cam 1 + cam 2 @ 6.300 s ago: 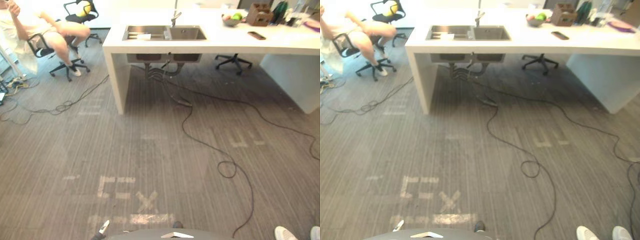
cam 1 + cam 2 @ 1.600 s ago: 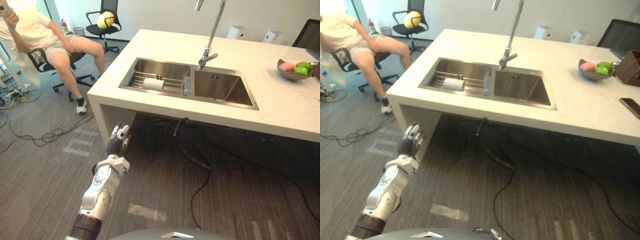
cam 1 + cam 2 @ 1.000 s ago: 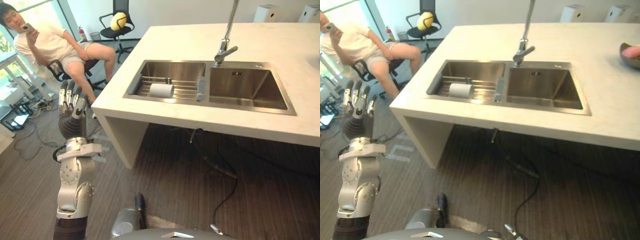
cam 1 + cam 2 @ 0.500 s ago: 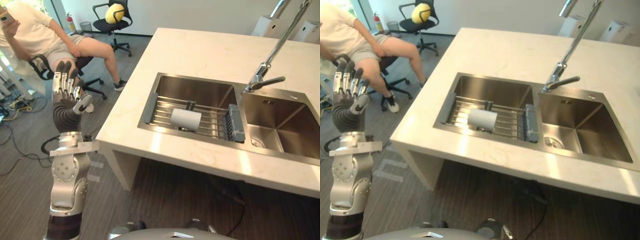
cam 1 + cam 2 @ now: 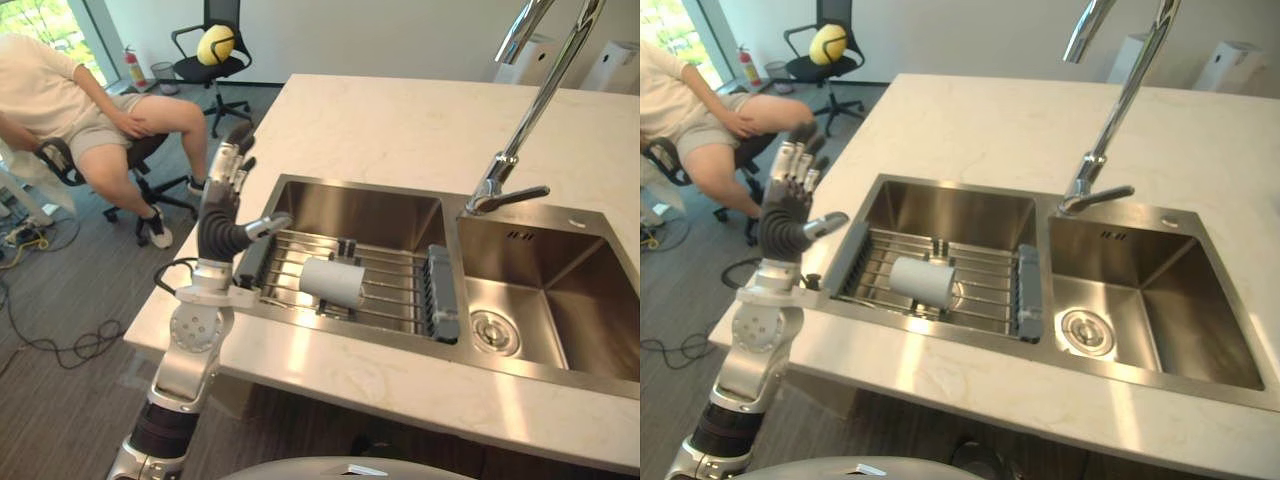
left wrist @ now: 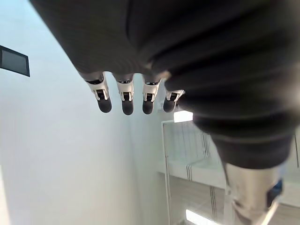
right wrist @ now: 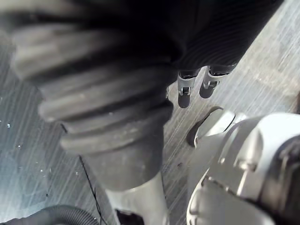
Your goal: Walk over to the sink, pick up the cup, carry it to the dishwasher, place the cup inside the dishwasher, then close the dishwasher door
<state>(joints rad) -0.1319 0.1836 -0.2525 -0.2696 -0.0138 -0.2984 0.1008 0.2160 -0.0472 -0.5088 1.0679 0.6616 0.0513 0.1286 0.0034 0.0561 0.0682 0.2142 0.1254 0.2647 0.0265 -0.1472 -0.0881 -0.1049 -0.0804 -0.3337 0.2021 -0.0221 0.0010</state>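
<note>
The white cup (image 5: 333, 282) is lying on its side with its smooth side (image 5: 330, 270) facing up, so the robot should wrap its left hand's fingers and thumb around the round body when it picks up the cup.
A white cup (image 5: 333, 282) lies on its side on a wire rack (image 5: 395, 292) in the left basin of a steel double sink (image 5: 362, 214). My left hand (image 5: 224, 212) is raised over the counter just left of the sink, well above the cup. It is open, fingers straight and pointing up, thumb sticking out toward the basin, holding nothing. In the left wrist view its fingers (image 6: 123, 97) are straight against a pale wall. My right hand (image 7: 183, 93) hangs low over the grey floor, fingers relaxed and empty.
A tall curved faucet (image 5: 508, 172) stands behind the divider between the basins. A dark grey strip (image 5: 443, 296) rests at the rack's right end. The pale counter (image 5: 400, 120) stretches behind. A person (image 5: 70, 110) sits on a chair at left, near a black chair (image 5: 215, 45).
The view has closed in on the sink. My left hand has risen, from low over the floor to over the counter's edge by the sink's left rim.
</note>
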